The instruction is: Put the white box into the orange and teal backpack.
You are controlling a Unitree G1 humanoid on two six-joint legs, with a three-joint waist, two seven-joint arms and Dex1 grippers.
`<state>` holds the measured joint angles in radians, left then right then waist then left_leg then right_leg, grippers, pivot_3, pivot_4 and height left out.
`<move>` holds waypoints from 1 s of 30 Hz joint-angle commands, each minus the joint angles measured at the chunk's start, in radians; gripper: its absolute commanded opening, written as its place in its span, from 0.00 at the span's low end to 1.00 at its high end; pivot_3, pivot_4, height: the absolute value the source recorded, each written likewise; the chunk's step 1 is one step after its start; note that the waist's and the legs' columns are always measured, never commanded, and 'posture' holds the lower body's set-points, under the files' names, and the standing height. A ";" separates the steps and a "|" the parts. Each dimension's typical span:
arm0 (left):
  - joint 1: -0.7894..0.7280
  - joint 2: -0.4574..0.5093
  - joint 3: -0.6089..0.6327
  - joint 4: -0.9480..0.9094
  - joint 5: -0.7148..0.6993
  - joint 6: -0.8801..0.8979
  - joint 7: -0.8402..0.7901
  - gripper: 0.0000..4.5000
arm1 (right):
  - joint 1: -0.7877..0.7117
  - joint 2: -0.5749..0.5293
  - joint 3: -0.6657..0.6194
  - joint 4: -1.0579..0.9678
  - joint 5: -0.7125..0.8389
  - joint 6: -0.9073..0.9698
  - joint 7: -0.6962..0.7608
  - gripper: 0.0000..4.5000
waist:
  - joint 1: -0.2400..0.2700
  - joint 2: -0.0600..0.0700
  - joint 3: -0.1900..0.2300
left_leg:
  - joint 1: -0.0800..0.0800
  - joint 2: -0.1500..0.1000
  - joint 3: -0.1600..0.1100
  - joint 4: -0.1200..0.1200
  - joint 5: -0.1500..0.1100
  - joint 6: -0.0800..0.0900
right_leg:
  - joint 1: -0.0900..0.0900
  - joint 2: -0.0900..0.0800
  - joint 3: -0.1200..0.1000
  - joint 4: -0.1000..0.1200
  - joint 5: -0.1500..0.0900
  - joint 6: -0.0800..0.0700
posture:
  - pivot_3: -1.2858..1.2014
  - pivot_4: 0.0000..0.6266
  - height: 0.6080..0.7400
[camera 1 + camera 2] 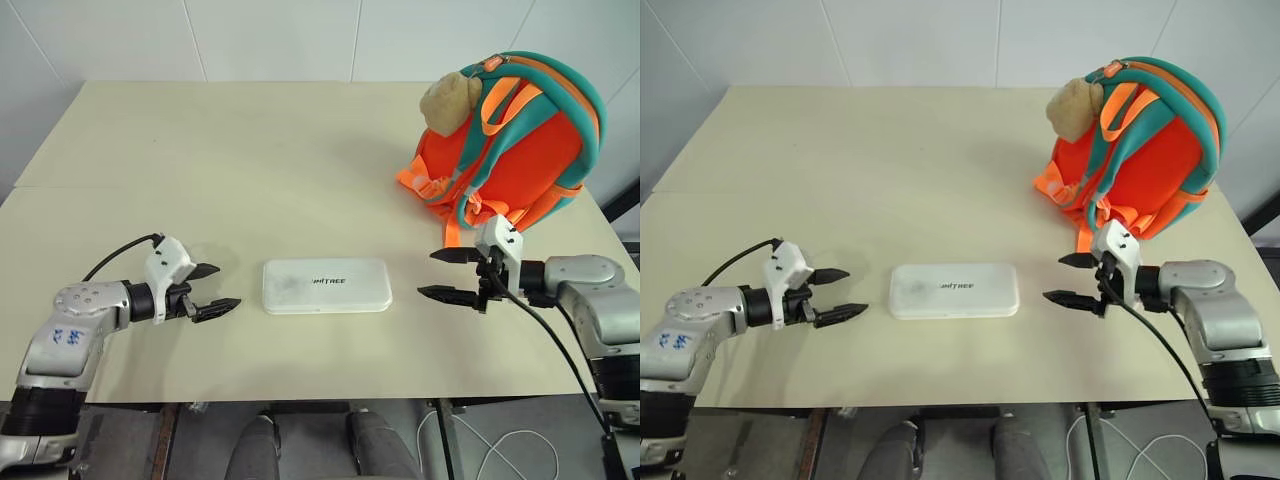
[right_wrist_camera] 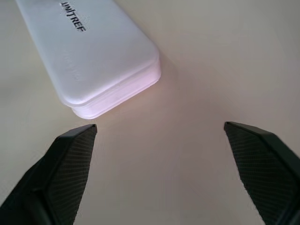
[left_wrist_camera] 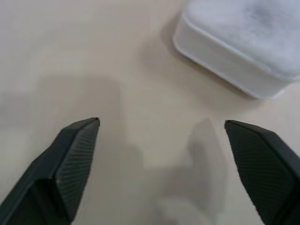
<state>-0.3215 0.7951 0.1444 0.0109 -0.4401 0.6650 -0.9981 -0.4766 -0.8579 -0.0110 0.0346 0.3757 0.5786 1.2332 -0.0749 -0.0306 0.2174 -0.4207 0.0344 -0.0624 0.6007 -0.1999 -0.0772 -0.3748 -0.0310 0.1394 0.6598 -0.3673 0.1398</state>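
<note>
I need to turn my left gripper because the white box's wide end (image 1: 266,289) faces its level fingers, and then pinch the white box's top and bottom (image 1: 284,288) there.
The white box (image 1: 326,286) lies flat on the beige table (image 1: 250,170) near its front edge, dark lettering on its lid. My left gripper (image 1: 222,289) stands open a short way to the box's left, pointing at it, with nothing between its fingers. My right gripper (image 1: 432,275) stands open just to the box's right, also pointing at it and empty. Neither touches the box. The wrist views show the box's ends (image 3: 243,51) (image 2: 93,56) just beyond the open fingertips. The orange and teal backpack (image 1: 515,140) stands upright at the table's far right, a tan plush toy (image 1: 450,100) on it.
A black cable (image 1: 125,250) loops from my left wrist, another (image 1: 560,360) hangs from my right arm off the table's front edge. The table's right edge runs close behind the backpack. A white wall (image 1: 300,40) backs the table.
</note>
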 commanded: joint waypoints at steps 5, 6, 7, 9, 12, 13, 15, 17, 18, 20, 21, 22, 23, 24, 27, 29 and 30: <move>-0.185 -0.025 0.017 0.139 -0.191 0.434 0.002 0.99 | -0.019 -0.001 0.059 -0.083 0.055 0.147 0.012 0.99 | 0.000 0.000 0.000 | -0.001 0.000 -0.001 0.001 0.000 0.000 | 0.000 0.000 -0.001 0.000 0.000 0.000 | 0.52 0.24 1.00; -0.197 -0.023 0.015 0.147 -0.211 0.480 -0.007 0.99 | -0.019 0.001 0.066 -0.080 0.043 0.133 0.006 0.99 | -0.002 0.000 0.000 | -0.001 0.000 -0.001 0.001 0.000 0.000 | 0.000 0.000 -0.001 0.000 0.000 0.000 | 0.52 0.24 1.00; -0.216 -0.022 0.008 0.164 -0.227 0.561 0.000 0.99 | -0.024 0.008 0.069 -0.075 0.041 0.140 -0.006 0.99 | -0.003 0.000 0.000 | -0.001 0.000 -0.001 0.001 0.000 0.000 | 0.000 0.000 -0.001 0.000 0.000 0.000 | 0.52 0.24 1.00; -0.240 -0.026 -0.032 0.190 -0.233 0.647 0.005 0.99 | -0.038 0.027 0.087 -0.053 0.034 0.141 -0.017 0.99 | -0.003 0.000 0.000 | -0.001 0.000 -0.001 0.001 0.000 0.001 | 0.000 0.000 -0.001 0.000 0.000 0.001 | 0.52 0.24 1.00; -0.252 -0.043 -0.079 0.197 -0.220 0.708 0.030 0.99 | -0.039 0.048 0.100 -0.044 0.024 0.128 -0.027 0.99 | -0.002 0.000 0.000 | -0.001 0.000 -0.001 0.001 0.000 0.000 | 0.000 0.000 -0.001 0.000 0.000 0.001 | 0.52 0.24 1.00; -0.257 -0.052 -0.081 0.195 -0.227 0.728 0.035 0.99 | -0.037 0.052 0.098 -0.050 0.031 0.137 -0.025 0.99 | -0.002 0.000 0.000 | -0.001 0.000 -0.001 0.002 0.000 0.000 | 0.000 0.000 -0.001 0.001 0.000 0.001 | 0.52 0.24 1.00; -0.267 -0.059 -0.102 0.190 -0.226 0.758 0.047 0.99 | -0.032 0.055 0.098 -0.064 0.039 0.143 -0.025 0.99 | 0.000 0.000 0.000 | -0.001 -0.001 -0.001 0.002 0.000 0.000 | 0.000 0.000 -0.001 0.001 0.000 0.001 | 0.52 0.24 1.00; -0.276 -0.069 -0.120 0.198 -0.216 0.756 0.058 0.99 | -0.029 0.061 0.100 -0.073 0.047 0.148 -0.026 0.99 | 0.002 0.000 0.000 | -0.001 -0.001 -0.001 0.003 0.000 0.000 | 0.001 0.000 -0.001 0.001 0.000 0.001 | 0.52 0.24 1.00; -0.296 -0.087 -0.117 0.220 -0.209 0.766 0.079 0.99 | -0.028 0.068 0.106 -0.076 0.046 0.146 -0.031 0.99 | 0.004 0.000 0.000 | -0.001 -0.001 -0.001 0.003 0.000 0.000 | 0.001 0.000 -0.001 0.001 0.000 0.001 | 0.52 0.24 1.00; -0.332 -0.117 -0.099 0.262 -0.209 0.800 0.110 0.99 | -0.025 0.080 0.114 -0.084 0.046 0.143 -0.036 0.99 | 0.016 0.001 -0.001 | 0.000 -0.001 -0.001 0.003 0.000 0.000 | 0.001 0.000 -0.001 0.001 0.000 0.001 | 0.52 0.24 1.00; -0.344 -0.126 -0.093 0.270 -0.218 0.821 0.112 0.99 | -0.024 0.087 0.115 -0.088 0.051 0.145 -0.036 0.99 | 0.021 0.001 -0.001 | 0.000 -0.001 -0.002 0.005 0.000 0.000 | 0.002 0.000 -0.001 0.001 0.000 0.001 | 0.52 0.24 1.00; -0.351 -0.130 -0.099 0.269 -0.230 0.848 0.108 0.99 | -0.025 0.098 0.116 -0.091 0.054 0.144 -0.037 0.99 | 0.023 0.001 -0.001 | -0.001 -0.001 -0.002 0.006 0.000 0.000 | 0.002 0.000 -0.001 0.001 0.000 0.001 | 0.52 0.24 1.00; -0.354 -0.133 -0.106 0.265 -0.238 0.865 0.104 0.99 | -0.027 0.108 0.119 -0.094 0.054 0.143 -0.040 0.99 | 0.023 0.001 -0.001 | -0.001 -0.001 -0.003 0.007 0.000 0.000 | 0.002 0.000 -0.002 0.001 0.000 0.001 | 0.52 0.24 1.00; -0.354 -0.135 -0.110 0.262 -0.242 0.876 0.103 0.99 | -0.028 0.114 0.121 -0.096 0.054 0.143 -0.043 0.99 | 0.022 0.001 -0.001 | -0.001 -0.002 -0.003 0.007 -0.001 0.000 | 0.003 0.000 -0.002 0.001 0.000 0.002 | 0.52 0.24 1.00; -0.363 -0.162 -0.103 0.268 -0.247 0.910 0.116 0.99 | -0.033 0.137 0.131 -0.096 0.047 0.136 -0.051 0.99 | 0.022 0.001 -0.001 | -0.001 -0.002 -0.003 0.009 -0.002 0.001 | 0.005 0.000 -0.002 0.000 0.000 0.002 | 0.52 0.24 1.00; -0.369 -0.190 -0.091 0.281 -0.239 0.908 0.135 0.99 | -0.036 0.150 0.136 -0.104 0.046 0.132 -0.054 0.99 | 0.022 0.001 -0.001 | -0.001 -0.002 -0.003 0.009 -0.002 0.001 | 0.005 0.000 -0.002 0.000 0.000 0.002 | 0.52 0.24 1.00; -0.371 -0.201 -0.084 0.286 -0.236 0.907 0.143 0.99 | -0.036 0.153 0.137 -0.106 0.046 0.131 -0.055 0.99 | 0.023 0.001 -0.001 | -0.001 -0.002 -0.004 0.009 -0.002 0.001 | 0.005 0.000 -0.003 0.000 0.000 0.002 | 0.52 0.24 1.00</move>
<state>-0.7058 0.6216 0.0855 0.2673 -0.6767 1.5403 -0.8823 -0.5027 -0.7117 0.1198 -0.0333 0.4094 0.7224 1.1768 -0.0516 -0.0295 0.2166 -0.4214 0.0325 -0.0665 0.6101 -0.2015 -0.0764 -0.3696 -0.0313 0.1365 0.6603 -0.3669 0.1417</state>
